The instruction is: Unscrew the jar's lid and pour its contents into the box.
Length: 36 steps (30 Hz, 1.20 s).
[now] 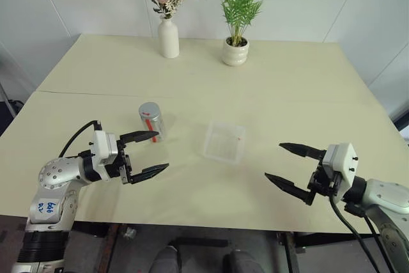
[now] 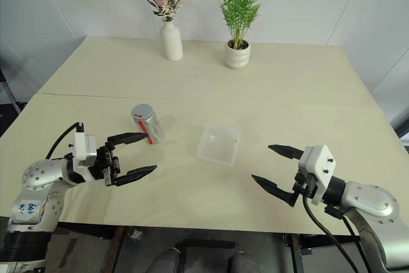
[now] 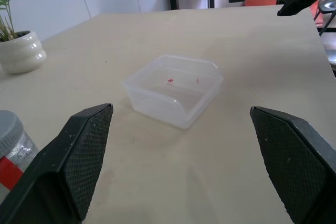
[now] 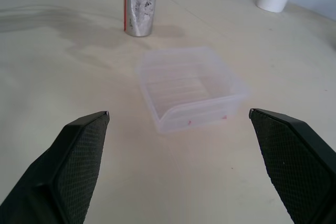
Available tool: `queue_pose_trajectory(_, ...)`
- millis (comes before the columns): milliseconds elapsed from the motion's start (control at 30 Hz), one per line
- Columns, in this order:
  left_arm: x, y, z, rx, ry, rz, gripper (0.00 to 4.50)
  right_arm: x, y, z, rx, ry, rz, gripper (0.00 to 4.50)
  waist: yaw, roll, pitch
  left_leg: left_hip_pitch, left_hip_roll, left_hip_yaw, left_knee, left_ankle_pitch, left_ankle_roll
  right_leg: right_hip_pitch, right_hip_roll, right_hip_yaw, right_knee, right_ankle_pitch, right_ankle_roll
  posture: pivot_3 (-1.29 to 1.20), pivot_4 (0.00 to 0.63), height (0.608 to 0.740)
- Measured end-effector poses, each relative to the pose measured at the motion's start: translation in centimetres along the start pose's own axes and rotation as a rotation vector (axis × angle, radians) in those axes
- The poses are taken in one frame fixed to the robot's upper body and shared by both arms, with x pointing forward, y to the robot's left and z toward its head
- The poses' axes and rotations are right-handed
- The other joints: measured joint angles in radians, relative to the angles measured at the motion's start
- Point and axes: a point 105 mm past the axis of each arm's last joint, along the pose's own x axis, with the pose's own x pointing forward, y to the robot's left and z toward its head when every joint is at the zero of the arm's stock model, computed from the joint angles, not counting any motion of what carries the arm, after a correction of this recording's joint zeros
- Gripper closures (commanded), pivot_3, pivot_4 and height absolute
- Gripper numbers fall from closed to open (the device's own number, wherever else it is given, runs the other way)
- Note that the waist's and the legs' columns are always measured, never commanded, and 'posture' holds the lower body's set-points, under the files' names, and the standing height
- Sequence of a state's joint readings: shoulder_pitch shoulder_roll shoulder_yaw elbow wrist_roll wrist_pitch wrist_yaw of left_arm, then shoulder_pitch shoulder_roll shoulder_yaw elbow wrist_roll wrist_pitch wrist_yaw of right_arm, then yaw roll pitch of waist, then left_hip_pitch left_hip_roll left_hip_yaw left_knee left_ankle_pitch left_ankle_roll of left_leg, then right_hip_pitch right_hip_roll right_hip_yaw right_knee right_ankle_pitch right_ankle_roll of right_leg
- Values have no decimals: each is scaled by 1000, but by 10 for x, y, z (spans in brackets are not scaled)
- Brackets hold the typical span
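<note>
My left gripper is pointing past the jar towards the box (image 1: 224, 142). Next, I turn my left gripper back to face the jar and take hold of the jar's body (image 1: 157, 123).
The jar (image 1: 152, 121) stands upright on the table, left of centre, silvery with a red stripe on its label. Its grey lid (image 1: 149, 109) sits on top. The clear square box (image 1: 225, 142) lies at the table's middle, to the right of the jar, with a few tiny red specks in it. My left gripper (image 1: 148, 153) hovers open just in front of the jar, apart from it, nothing between its fingers. On the right, my right gripper (image 1: 281, 163) is open and empty, pointing towards the box (image 4: 189, 85) from some way off. The jar's contents cannot be made out.
A white vase of flowers (image 1: 168, 36) and a white pot with a green plant (image 1: 235, 50) stand at the table's far side. A seam (image 1: 204, 96) crosses the tabletop behind the jar. The table's front edge runs just below both grippers.
</note>
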State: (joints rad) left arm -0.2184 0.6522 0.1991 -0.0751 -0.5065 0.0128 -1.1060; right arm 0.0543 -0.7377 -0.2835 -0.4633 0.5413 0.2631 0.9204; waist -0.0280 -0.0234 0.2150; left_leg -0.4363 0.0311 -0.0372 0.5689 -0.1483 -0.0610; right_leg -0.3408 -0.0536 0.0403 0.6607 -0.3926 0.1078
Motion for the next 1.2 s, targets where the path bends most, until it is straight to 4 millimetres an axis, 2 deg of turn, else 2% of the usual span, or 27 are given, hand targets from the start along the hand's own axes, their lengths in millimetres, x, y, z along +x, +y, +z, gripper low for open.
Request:
queue_pose_trajectory(133,-5,-4,-5,-6,27,6,29,3,-5,-3,5,-3,7,0,-2,0,0,1,0,2,0,0,0,0,0,2,0,0,0,0,150,740)
queue_pose_trajectory(267,-15,-15,-12,-6,70,70,29,14,-3,-3,1,-33,52,0,-5,0,0,1,1,4,0,-1,0,0,0,5,0,0,0,0,150,740)
queue_pose_trajectory(433,-24,-39,-26,-58,78,314,29,42,-3,13,-17,-123,157,0,-6,-1,0,4,1,8,0,-1,1,0,0,9,0,1,2,0,150,740)
queue_pose_trajectory(567,-27,-42,-24,-70,52,527,29,62,-2,28,-25,-217,223,0,3,-1,0,4,1,7,2,-1,1,1,2,10,0,2,3,0,150,740)
queue_pose_trajectory(667,-28,-34,-23,-71,21,695,29,75,3,39,-41,-267,300,0,2,-1,0,4,1,8,5,-1,2,2,3,13,-1,3,4,0,150,740)
queue_pose_trajectory(733,-27,-22,-25,-105,-19,864,29,83,4,44,-49,-285,354,0,1,-1,0,3,1,9,7,-1,3,2,4,14,-1,5,6,0,150,740)
queue_pose_trajectory(800,-25,-12,-26,-124,-44,959,29,89,8,50,-61,-300,397,0,1,-2,-1,3,2,9,8,-1,3,1,6,15,-1,7,6,0,150,740)
queue_pose_trajectory(1000,-7,16,-28,-56,-11,988,29,94,7,55,-63,-317,407,0,2,-2,-1,1,3,9,8,-1,3,0,7,16,-1,7,6,0,150,740)
queue_pose_trajectory(1200,7,32,-22,-42,-47,1014,29,95,7,55,-55,-316,398,0,0,-2,-1,1,5,11,7,-2,2,-2,9,17,-1,8,7,0,150,740)
